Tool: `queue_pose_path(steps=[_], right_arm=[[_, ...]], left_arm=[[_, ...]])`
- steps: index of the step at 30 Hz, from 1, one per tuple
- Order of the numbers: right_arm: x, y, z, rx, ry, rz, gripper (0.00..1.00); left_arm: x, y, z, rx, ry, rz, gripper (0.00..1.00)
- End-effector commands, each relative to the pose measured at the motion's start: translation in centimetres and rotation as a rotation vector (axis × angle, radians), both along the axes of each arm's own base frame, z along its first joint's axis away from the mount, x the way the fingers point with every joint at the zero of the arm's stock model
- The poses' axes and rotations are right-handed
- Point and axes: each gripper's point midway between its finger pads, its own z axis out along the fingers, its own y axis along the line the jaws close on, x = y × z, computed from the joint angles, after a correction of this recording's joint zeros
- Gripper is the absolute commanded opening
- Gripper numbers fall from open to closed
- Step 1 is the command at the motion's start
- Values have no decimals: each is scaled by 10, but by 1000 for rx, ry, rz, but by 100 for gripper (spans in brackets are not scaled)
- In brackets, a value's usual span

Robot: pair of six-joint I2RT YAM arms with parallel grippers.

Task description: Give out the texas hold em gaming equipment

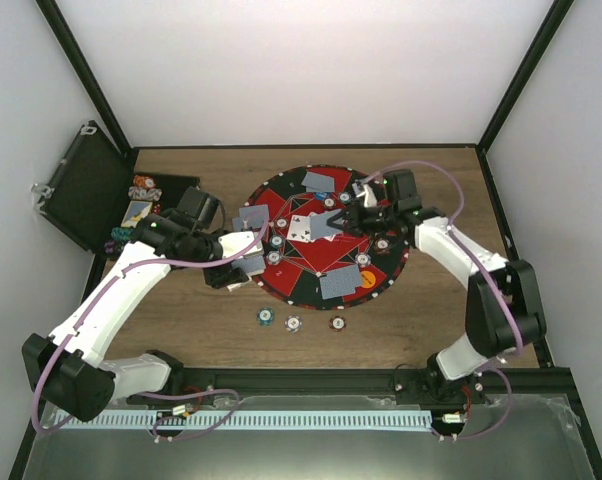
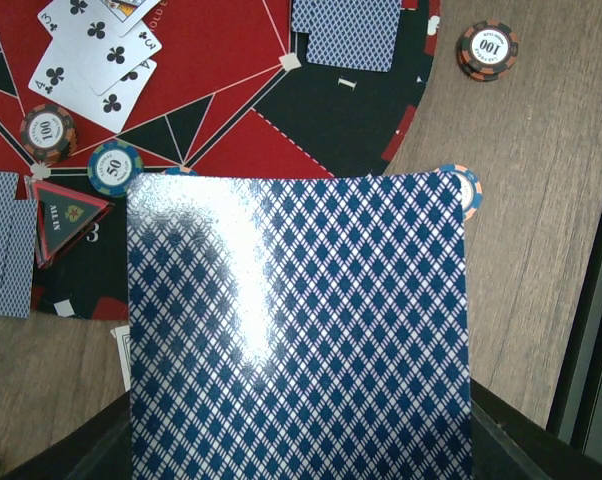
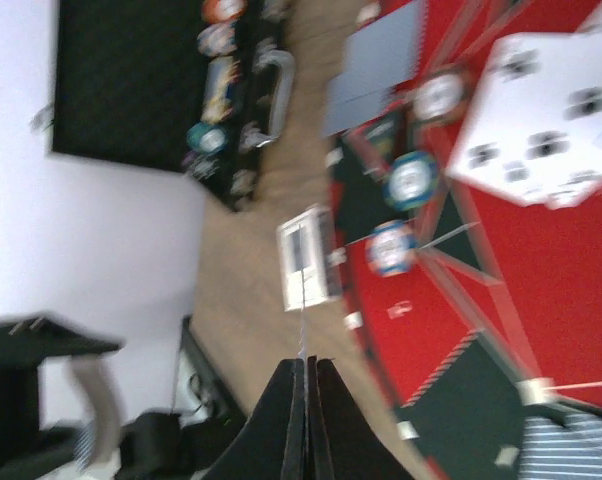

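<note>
The card in the robot's right gripper hangs level, blue back up (image 1: 325, 224), so the right gripper should keep carrying it toward the open red mat (image 1: 351, 237) beside the face-up cards and let go of it there.
My left gripper (image 1: 233, 266) hangs over the left rim of the round red-and-black mat (image 1: 319, 262). It holds a deck of blue-backed playing cards (image 2: 301, 330) that fills the lower middle of the left wrist view and hides part of the jaws. My right gripper (image 1: 341, 220) is over the middle of the mat, shut on a thin card seen edge-on (image 3: 302, 335) between its black fingers (image 3: 326, 420). Face-up club cards (image 2: 96, 60) lie at the mat's centre. Face-down cards (image 2: 346, 30) and striped chips (image 2: 115, 165) lie around them. Three chips (image 1: 293, 324) sit on the wood in front of the mat.
A black hard case (image 1: 81, 185) lies open at the far left with chips (image 1: 146, 187) inside it. A red triangular "ALL IN" marker (image 2: 66, 215) sits on the mat. A stacked 100 chip (image 2: 486, 48) lies on the wood. A black frame rail runs along the near table edge.
</note>
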Motion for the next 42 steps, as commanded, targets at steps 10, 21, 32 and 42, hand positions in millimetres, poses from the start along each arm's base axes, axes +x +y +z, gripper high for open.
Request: queue_pose_path(steps=[10,21,32,42], right_arm=[[109,-93,-115,-346,91,-214,1],[154,-93,-135,-354,94,-211,1],[157,-105,-149,-436,114,-242,28],[151,-124,-97,-563,24,-303,52]], left_arm=[[-3,-1,5,-11,-15,-18,12],[-4,2,4,1,-20,-17,11],[-5,3,5,5,-25,-21,11],[-4,-1,8,-16,-17,-23,12]])
